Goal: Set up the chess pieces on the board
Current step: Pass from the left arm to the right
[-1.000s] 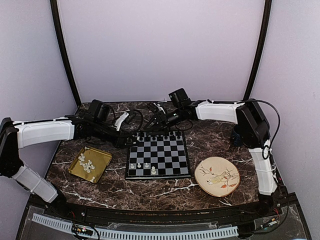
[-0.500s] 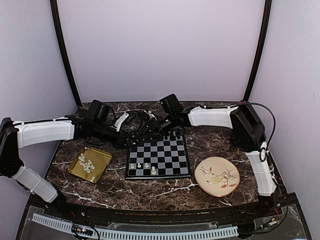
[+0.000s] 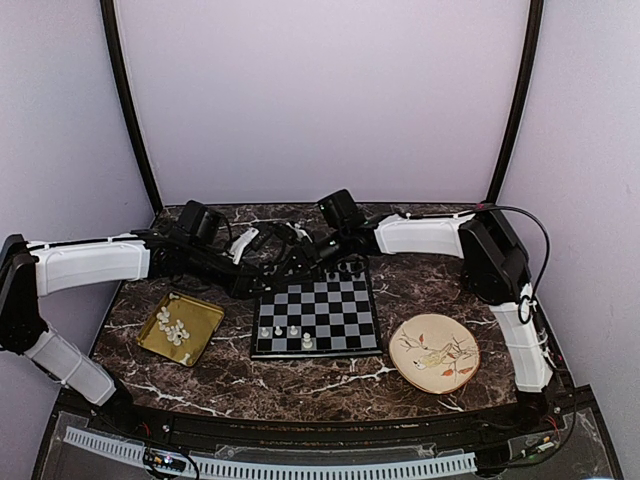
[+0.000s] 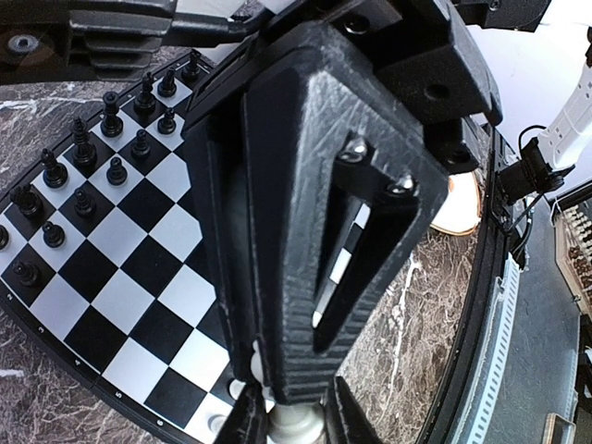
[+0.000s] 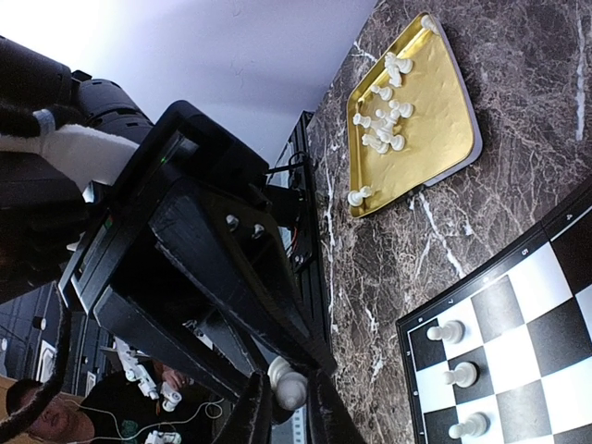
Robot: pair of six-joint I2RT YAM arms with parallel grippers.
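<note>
I should open my left gripper and move it away first, because both grippers are holding the white piece. Then my right gripper will carry the piece to the board's near squares.
Above the board's far left corner my two grippers meet tip to tip. In the left wrist view my left gripper is shut on a white chess piece, and the right gripper's fingers reach down onto it. The right wrist view shows my right gripper shut on the same white piece, opposite the left gripper's fingers. Four white pieces stand on the board's near left squares. More white pieces lie in the gold tray. From above the held piece is hidden.
Black chessmen fill the board's two far rows. A patterned plate lies right of the board. The tray sits left of the board, and both arms stretch low across the back of the marble table.
My right gripper swung left from the board's far edge to the left gripper and closed on the white piece held there. The left arm stayed still.
</note>
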